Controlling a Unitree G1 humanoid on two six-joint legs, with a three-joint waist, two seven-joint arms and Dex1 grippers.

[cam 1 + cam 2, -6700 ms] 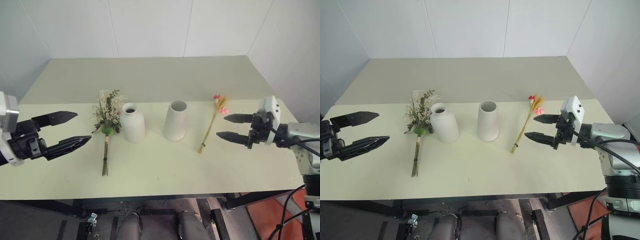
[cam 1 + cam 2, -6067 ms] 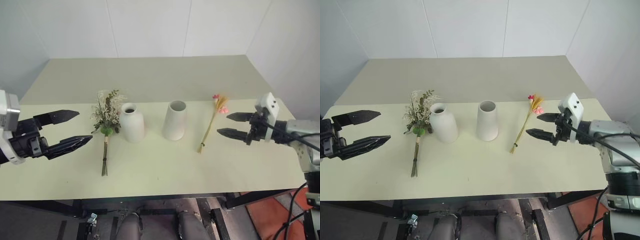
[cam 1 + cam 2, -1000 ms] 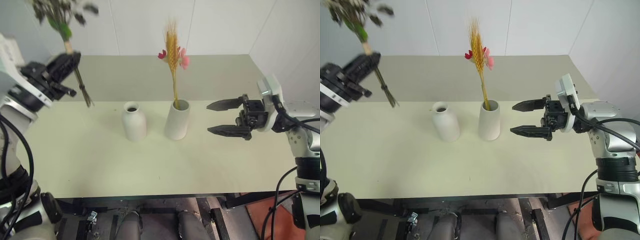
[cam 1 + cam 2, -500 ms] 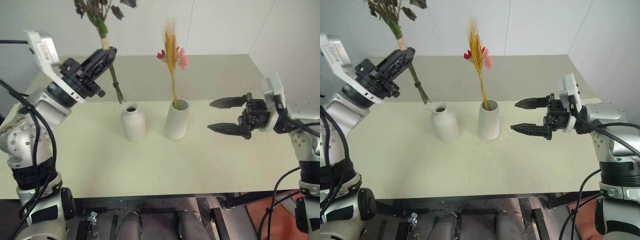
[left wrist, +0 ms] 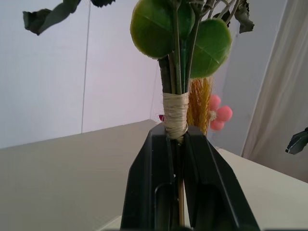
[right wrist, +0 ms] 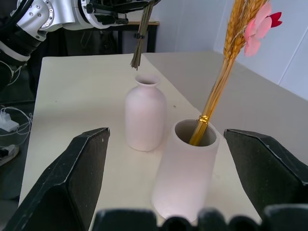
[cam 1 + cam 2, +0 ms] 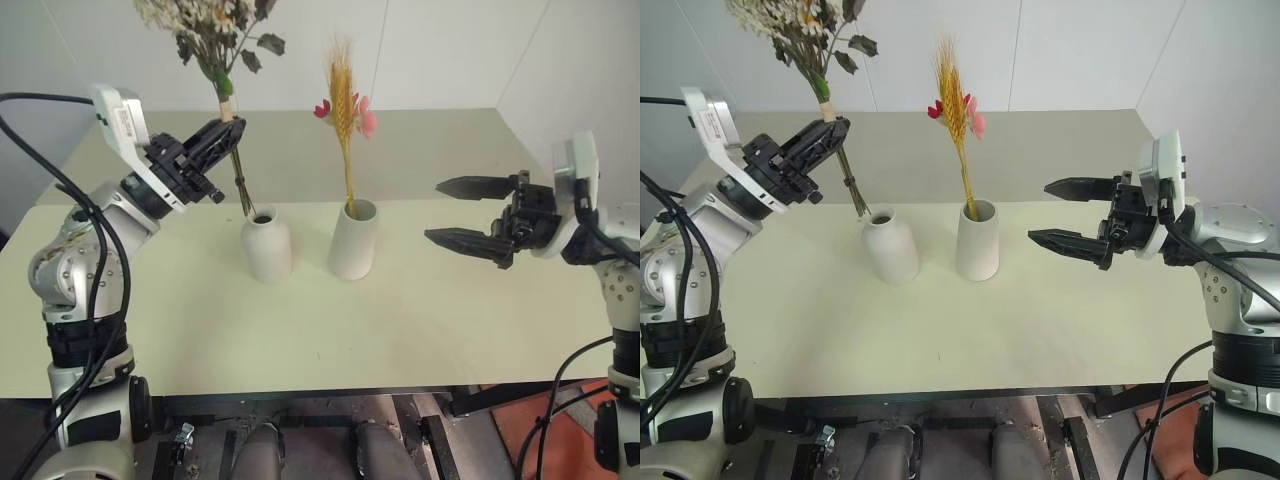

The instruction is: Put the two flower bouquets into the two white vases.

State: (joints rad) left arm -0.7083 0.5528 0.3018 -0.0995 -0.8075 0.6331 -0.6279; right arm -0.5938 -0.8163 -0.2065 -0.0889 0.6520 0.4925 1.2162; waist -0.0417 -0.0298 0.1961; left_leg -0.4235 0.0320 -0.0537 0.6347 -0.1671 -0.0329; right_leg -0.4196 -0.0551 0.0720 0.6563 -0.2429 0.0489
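The bushy bouquet's stem ends (image 7: 249,209) slant down toward the bottle-shaped vase's opening (image 7: 264,215). I should keep guiding them over and down with my left gripper until they sit inside.
My left gripper (image 7: 231,129) is shut on the dark stems of the bushy bouquet (image 7: 208,28), holding it upright and slightly tilted in the air. Its stem ends (image 7: 246,205) hang just above the mouth of the bottle-shaped white vase (image 7: 267,250), a little to its left. The left wrist view shows the fingers (image 5: 144,178) clamped just below the twine wrap (image 5: 174,108). The slim wheat bouquet (image 7: 345,110) stands in the wide-mouthed white vase (image 7: 352,242). My right gripper (image 7: 437,210) is open and empty, level, to the right of that vase.
Both vases stand side by side mid-table on the pale green table (image 7: 300,330). White walls close off the back and right side. In the right wrist view the bottle vase (image 6: 144,115) sits beyond the wide vase (image 6: 185,168).
My left gripper has carried the bushy bouquet right and down, bringing its stem ends from well left of the bottle vase to just above its mouth. The right gripper is open, higher than it was.
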